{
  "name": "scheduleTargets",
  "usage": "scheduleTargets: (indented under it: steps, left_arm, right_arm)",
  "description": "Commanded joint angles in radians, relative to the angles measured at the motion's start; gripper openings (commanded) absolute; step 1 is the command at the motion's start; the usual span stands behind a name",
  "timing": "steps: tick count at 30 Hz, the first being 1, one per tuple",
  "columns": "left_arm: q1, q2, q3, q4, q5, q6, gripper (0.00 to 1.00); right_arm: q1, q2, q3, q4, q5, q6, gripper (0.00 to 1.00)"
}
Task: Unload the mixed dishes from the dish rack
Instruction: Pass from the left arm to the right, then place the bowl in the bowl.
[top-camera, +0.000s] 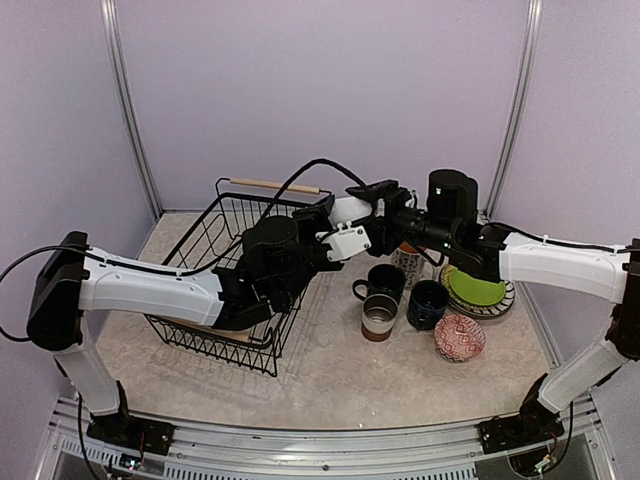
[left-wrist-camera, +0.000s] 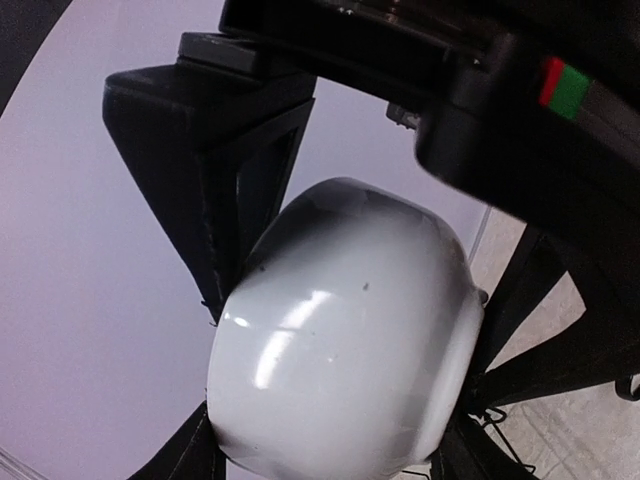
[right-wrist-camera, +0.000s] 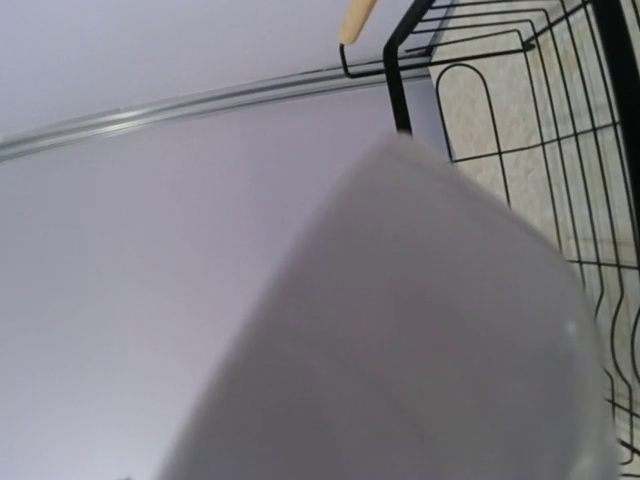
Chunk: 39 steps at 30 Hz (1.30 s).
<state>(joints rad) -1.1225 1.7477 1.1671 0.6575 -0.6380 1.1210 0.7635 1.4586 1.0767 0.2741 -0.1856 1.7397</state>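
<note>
Both my grippers hold the white bowl (top-camera: 349, 210), so next my left gripper opens and backs away before my right gripper sets it on the patterned bowl (top-camera: 459, 338).
A small white bowl (top-camera: 350, 209) hangs in the air between my two grippers, above the right end of the black wire dish rack (top-camera: 215, 250). In the left wrist view the bowl (left-wrist-camera: 340, 350) fills the frame, with my left gripper (left-wrist-camera: 330, 462) shut on it, one finger on each side. My right gripper (top-camera: 375, 203) reaches in from the right. One of its fingers (left-wrist-camera: 205, 190) lies against the bowl's edge, and its other finger is hidden. In the right wrist view the blurred bowl (right-wrist-camera: 420, 340) covers the right gripper's jaws.
Right of the rack stand two dark mugs (top-camera: 385, 281) (top-camera: 428, 304), a small cup (top-camera: 380, 318), a patterned bowl (top-camera: 459, 337), a patterned white mug (top-camera: 408, 263) and a lime green plate (top-camera: 476, 291) on a stack. The rack's wooden handle (top-camera: 275, 184) is at the back.
</note>
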Motion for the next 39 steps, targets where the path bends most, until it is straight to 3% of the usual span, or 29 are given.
scheduleTargets:
  steps: [1,3,8,11,15,19,23,27,30,33,36,39]
  left_arm:
    - [-0.008,0.024,-0.014,0.092,-0.005,0.061,0.25]
    - [-0.008,0.034,-0.019,0.111,-0.013,0.077,0.27]
    - [-0.016,0.03,-0.03,0.044,-0.021,0.032,0.46]
    - [-0.021,-0.009,-0.045,-0.074,-0.003,-0.057,0.54]
    - [-0.021,-0.086,-0.065,-0.277,0.044,-0.194,0.75]
    - [-0.014,-0.201,-0.055,-0.558,0.168,-0.399,0.98]
    - [0.015,-0.319,0.002,-0.8,0.321,-0.574,0.99]
    - [0.117,-0.393,0.129,-1.012,0.566,-0.807,0.99]
    - [0.213,-0.438,0.212,-1.116,0.71,-0.934,0.99]
    - [0.329,-0.482,0.216,-1.12,0.848,-1.033,0.99]
    - [0.461,-0.528,0.191,-1.075,0.98,-1.141,0.99]
    - [0.569,-0.561,0.142,-1.006,1.062,-1.224,0.99]
  right_arm:
    - [0.01,-0.019,0.0,0.056,0.026,0.035,0.73]
    - [0.009,-0.034,-0.012,0.042,0.058,0.029,0.63]
    - [0.002,-0.047,-0.017,0.04,0.093,-0.016,0.28]
    - [-0.009,-0.044,-0.023,0.062,0.082,-0.042,0.13]
    - [-0.028,-0.058,-0.032,0.033,0.104,-0.098,0.02]
    - [-0.058,-0.069,-0.048,0.004,0.109,-0.185,0.0]
    - [-0.094,-0.081,-0.072,-0.026,0.079,-0.289,0.0]
    - [-0.115,-0.156,-0.121,-0.127,0.035,-0.55,0.0]
    - [-0.125,-0.246,-0.132,-0.34,0.015,-0.776,0.0]
    - [-0.126,-0.338,-0.099,-0.639,0.058,-0.948,0.0]
    - [-0.126,-0.399,-0.037,-0.987,0.172,-1.009,0.0]
    - [-0.124,-0.465,-0.009,-1.214,0.237,-0.993,0.0]
